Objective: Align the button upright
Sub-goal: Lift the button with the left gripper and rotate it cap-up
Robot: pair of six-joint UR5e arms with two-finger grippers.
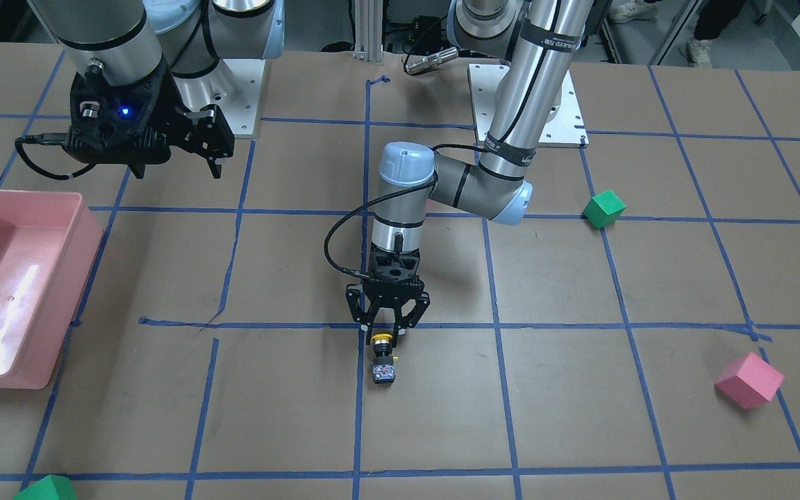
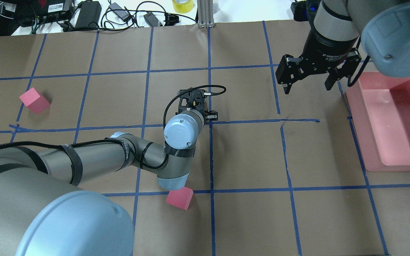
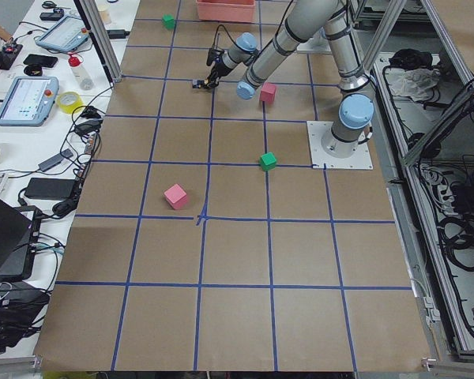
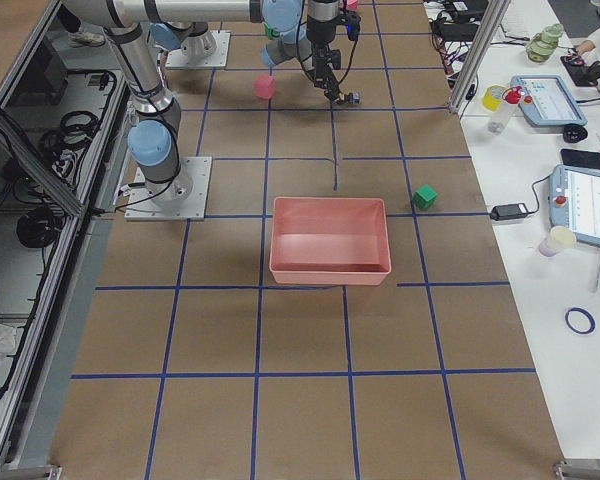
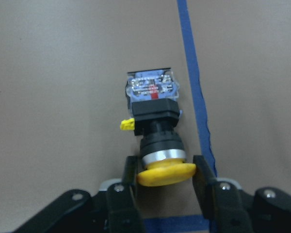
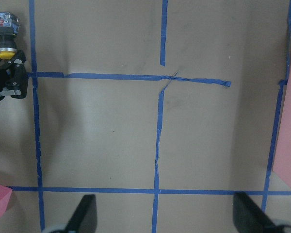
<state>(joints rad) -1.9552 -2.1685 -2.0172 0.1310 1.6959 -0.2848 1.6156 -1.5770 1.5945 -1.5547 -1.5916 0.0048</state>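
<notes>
The button lies flat and its contact block points away. Next, my left gripper picks the button up by the yellow cap and swings the block down before standing the button upright.
The button lies on its side on the brown table, yellow cap towards the robot and grey-white contact block pointing away. In the left wrist view the button shows its black body and yellow cap held between my two fingers. My left gripper is low at the table and shut on the cap's two sides. In the overhead view the left wrist hides the button. My right gripper is open and empty, raised above the table near the pink tray. The button also shows in the right wrist view.
A pink tray stands on the robot's right side. Pink cubes lie left of and under the left arm. Green cubes lie farther off. Blue tape lines cross the table.
</notes>
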